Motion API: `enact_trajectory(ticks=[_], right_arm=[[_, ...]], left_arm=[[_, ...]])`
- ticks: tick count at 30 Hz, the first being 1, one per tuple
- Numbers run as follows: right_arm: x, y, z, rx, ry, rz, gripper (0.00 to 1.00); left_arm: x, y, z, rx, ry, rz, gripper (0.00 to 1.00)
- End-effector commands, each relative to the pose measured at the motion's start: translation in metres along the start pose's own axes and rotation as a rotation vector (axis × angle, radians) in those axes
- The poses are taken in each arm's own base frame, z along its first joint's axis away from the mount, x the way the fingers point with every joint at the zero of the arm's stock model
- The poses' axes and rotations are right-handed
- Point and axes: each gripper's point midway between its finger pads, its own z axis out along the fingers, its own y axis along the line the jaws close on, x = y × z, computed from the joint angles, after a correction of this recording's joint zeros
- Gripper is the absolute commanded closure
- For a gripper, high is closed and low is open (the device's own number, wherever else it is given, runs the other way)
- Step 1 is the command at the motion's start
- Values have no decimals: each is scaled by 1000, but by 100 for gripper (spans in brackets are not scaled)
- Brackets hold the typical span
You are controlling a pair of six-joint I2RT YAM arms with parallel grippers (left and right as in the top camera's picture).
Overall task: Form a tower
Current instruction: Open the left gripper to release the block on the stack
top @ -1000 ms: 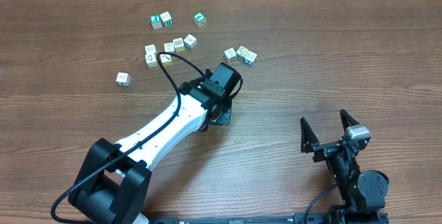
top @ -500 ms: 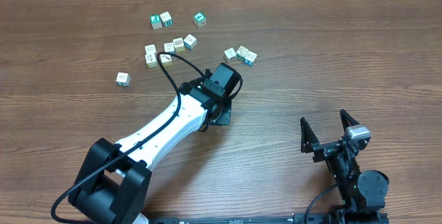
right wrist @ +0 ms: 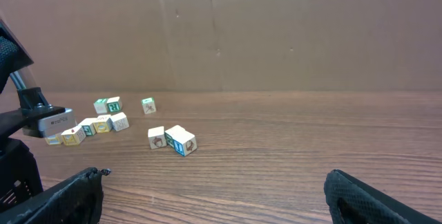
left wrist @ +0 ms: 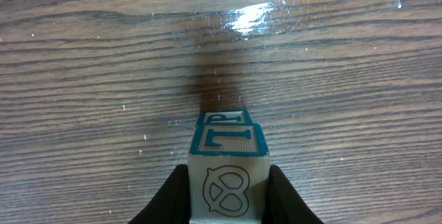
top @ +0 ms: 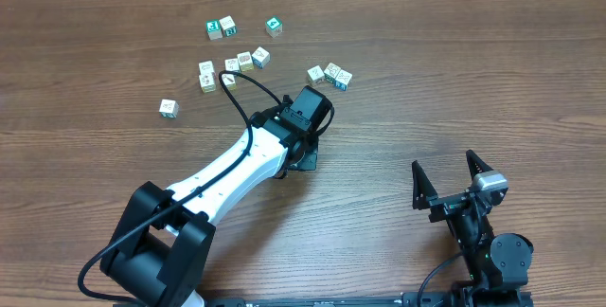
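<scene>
Next, my left gripper opens, goes lower and squeezes the stack [left wrist: 228,124] flush before it gets another cube, because the pretzel cube sits slightly off the lower cube's edges [left wrist: 249,117].
In the left wrist view my left gripper [left wrist: 228,191] is shut on a cream cube [left wrist: 228,182] with a red pretzel drawing and a teal letter face. Just beyond it a second teal-faced cube [left wrist: 221,117] lines up with it, so the two read as a short tower [left wrist: 224,137] on the table. From overhead the left wrist [top: 308,117] hides this stack. My right gripper [top: 445,176] [right wrist: 214,200] rests open and empty near the front right, far from the cubes.
Several loose cubes lie scattered at the back of the wooden table [top: 454,70]: a pair [top: 221,28], a single teal one [top: 274,27], a row [top: 232,63], a cluster [top: 331,74] and a lone cube [top: 169,107]. A cardboard wall [right wrist: 276,30] stands behind them.
The left arm's rear links have shifted very slightly. Both grippers stand as before.
</scene>
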Motion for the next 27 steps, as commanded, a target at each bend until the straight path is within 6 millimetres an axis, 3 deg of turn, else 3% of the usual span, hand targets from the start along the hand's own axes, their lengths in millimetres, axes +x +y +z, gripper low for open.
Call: enact_trajectory(ticks=[1,5,10,15,22,27], right_arm=[[2,-1,0,2,-3,-4,0],[2,-1,0,2,-3,-4,0],[2,-1,0,2,-3,-4,0],[2,-1,0,2,-3,-4,0],[2,-1,0,2,-3,-4,0],[2,-1,0,2,-3,-4,0]], left_arm=[[-2,-1,5,-14,2,-13,78],[-1,-2,5,-7,6,-13,65],[-2,-3,3,-7,6,-13,28],[-5,-4,1,-3,-1,-15,14],[-2,-7,5,-7,9,-41,17],[5,-7,18,-29,40,-51,31]])
